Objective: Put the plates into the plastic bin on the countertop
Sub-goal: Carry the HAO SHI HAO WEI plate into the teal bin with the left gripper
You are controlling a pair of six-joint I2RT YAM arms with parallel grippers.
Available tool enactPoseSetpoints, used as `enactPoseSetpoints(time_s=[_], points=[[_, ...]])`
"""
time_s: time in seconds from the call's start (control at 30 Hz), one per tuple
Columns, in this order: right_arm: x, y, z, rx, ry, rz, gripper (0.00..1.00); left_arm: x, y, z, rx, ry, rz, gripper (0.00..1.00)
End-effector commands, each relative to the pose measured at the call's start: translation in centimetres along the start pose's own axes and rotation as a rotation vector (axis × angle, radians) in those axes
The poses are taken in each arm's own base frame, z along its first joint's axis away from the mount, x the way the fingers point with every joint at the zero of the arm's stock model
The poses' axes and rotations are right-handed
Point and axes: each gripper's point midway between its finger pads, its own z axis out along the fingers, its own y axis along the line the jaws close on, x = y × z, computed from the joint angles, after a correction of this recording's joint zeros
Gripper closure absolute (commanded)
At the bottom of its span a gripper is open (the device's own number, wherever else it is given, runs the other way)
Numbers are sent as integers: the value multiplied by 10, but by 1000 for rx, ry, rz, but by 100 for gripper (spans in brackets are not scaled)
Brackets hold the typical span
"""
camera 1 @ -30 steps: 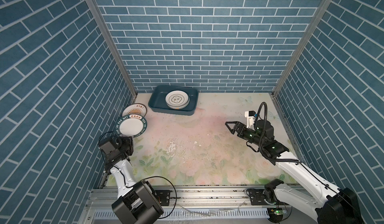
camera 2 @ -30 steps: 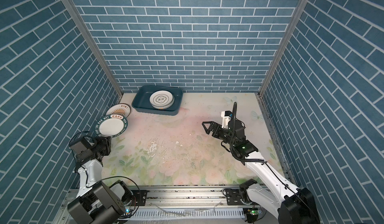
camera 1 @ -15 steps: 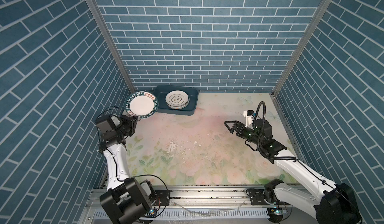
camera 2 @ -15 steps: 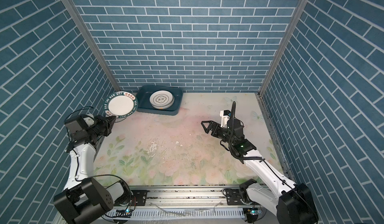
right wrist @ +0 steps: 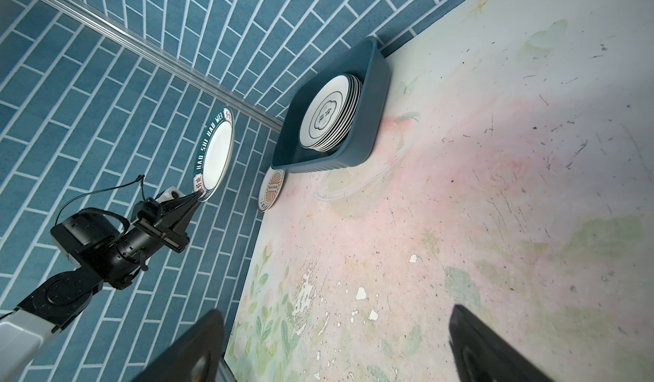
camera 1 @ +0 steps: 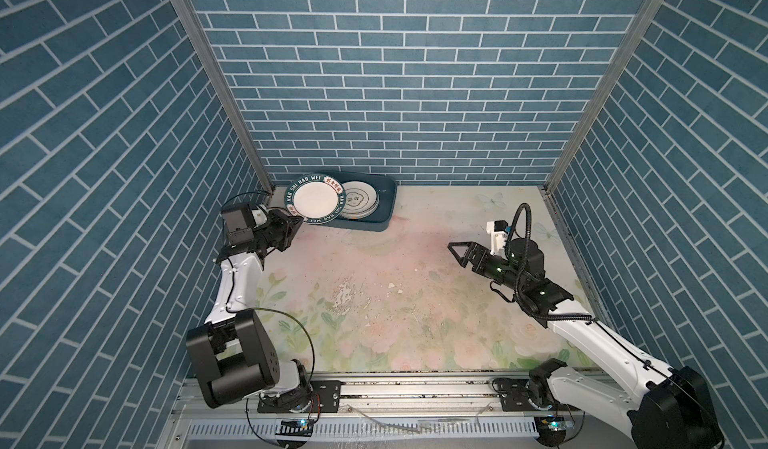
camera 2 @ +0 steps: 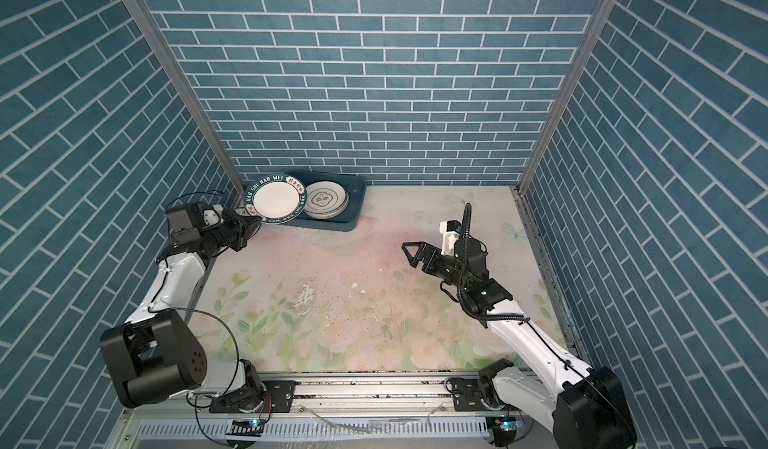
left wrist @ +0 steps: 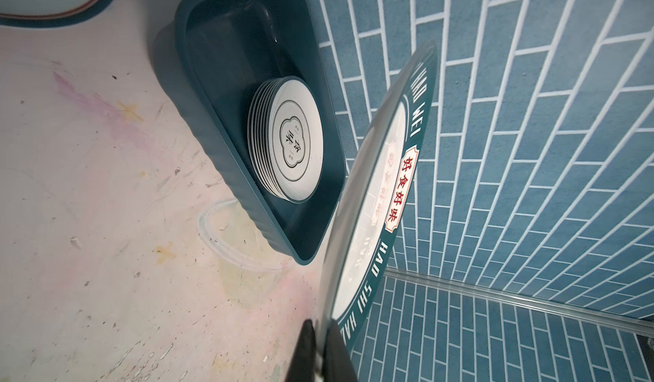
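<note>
I should keep carrying the lettered plate (camera 2: 275, 198) over with my left gripper until it rests on the stack's top (camera 2: 325, 198), because the plate faces up like the stack in the bin.
My left gripper (camera 1: 296, 220) (camera 2: 255, 219) (left wrist: 320, 330) (right wrist: 198, 195) is shut on the rim of a white plate with a dark-green lettered band (camera 1: 314, 201) (camera 2: 276, 203) (left wrist: 382, 192) (right wrist: 216, 154). It holds the plate tilted in the air by the left end of the plastic bin (camera 1: 388, 205) (camera 2: 358, 201) (left wrist: 247, 44) (right wrist: 371, 90). A stack of plates with a thin-line emblem on top (camera 1: 359, 199) (camera 2: 326, 199) (left wrist: 293, 143) (right wrist: 329, 115) fills the bin's right half. An orange-sunburst plate (right wrist: 270, 189) lies on the countertop (camera 1: 374, 280) beside the bin. My right gripper (camera 1: 455, 253) (camera 2: 409, 253) (right wrist: 336, 355) hangs open and empty over the countertop's right side.
Blue brick walls close in the back, left and right. A grey metal rail (camera 1: 415, 388) runs along the front edge and carries both arm bases. The countertop's print is chipped and scratched near the middle (camera 1: 345, 297).
My left arm has raised the green-banded plate off the countertop by the left wall and carried it back toward the bin. The right arm has barely moved.
</note>
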Motion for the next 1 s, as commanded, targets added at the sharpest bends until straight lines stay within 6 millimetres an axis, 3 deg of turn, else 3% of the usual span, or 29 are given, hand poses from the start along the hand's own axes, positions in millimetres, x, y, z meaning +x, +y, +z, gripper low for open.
enactPoseSetpoints(time_s=[0.0,0.27,0.97], points=[[-10,13,2,-31,-12,-48,1,-7,-23,12,47,-9,75,100],[-10,8,12,-14,4,-56,1,-7,-20,66,4,66,73,100],[-8,-13,21,72,38,-59,2,-15,10,188,-110,159,60,100]])
